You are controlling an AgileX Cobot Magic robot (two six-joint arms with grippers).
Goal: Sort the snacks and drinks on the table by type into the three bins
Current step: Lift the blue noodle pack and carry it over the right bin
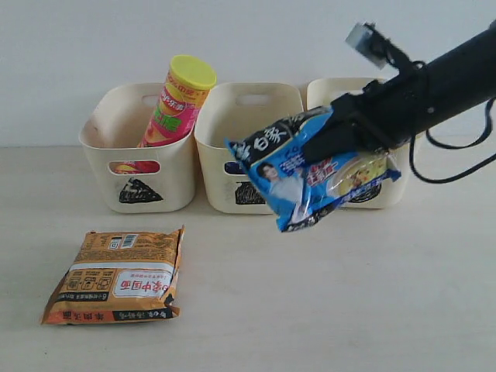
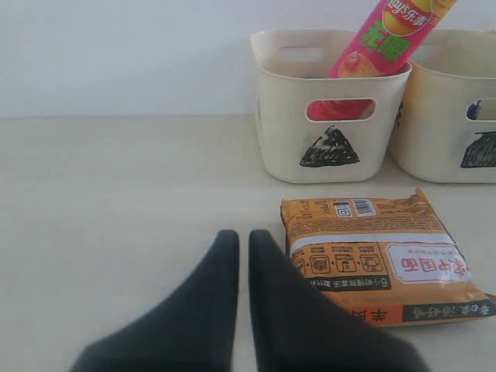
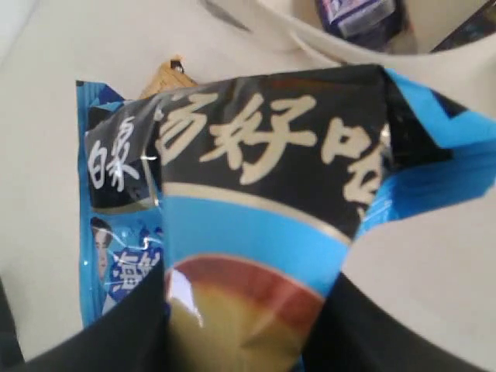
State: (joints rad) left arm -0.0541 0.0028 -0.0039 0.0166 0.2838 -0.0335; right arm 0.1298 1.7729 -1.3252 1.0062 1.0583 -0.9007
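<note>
I should keep lifting the blue noodle packet (image 1: 283, 175) with my right gripper until it is above the circle bin (image 1: 328, 91), because the packet hangs free and that bin stands open.
My right gripper (image 1: 325, 143) is shut on the blue noodle packet (image 1: 310, 174) and holds it in the air in front of the middle bin (image 1: 213, 139) and the right bin (image 1: 325, 89). In the right wrist view the packet (image 3: 263, 155) fills the space between the fingers of that gripper (image 3: 244, 302). The orange-brown packet (image 1: 116, 275) lies flat on the table at front left. My left gripper (image 2: 243, 240) hovers beside that packet (image 2: 380, 260), shut and empty. The pink can (image 1: 174, 105) leans in the triangle bin (image 1: 101, 167). A purple-white pouch (image 3: 360, 15) lies inside a bin (image 3: 325, 46). The can's yellow lid sticks out above the bin.
The three bins stand in a row against the white back wall. The square mark on the middle bin and the circle on the right bin are partly hidden by the hanging packet. Bare tabletop (image 1: 349, 310) stretches across the front right.
</note>
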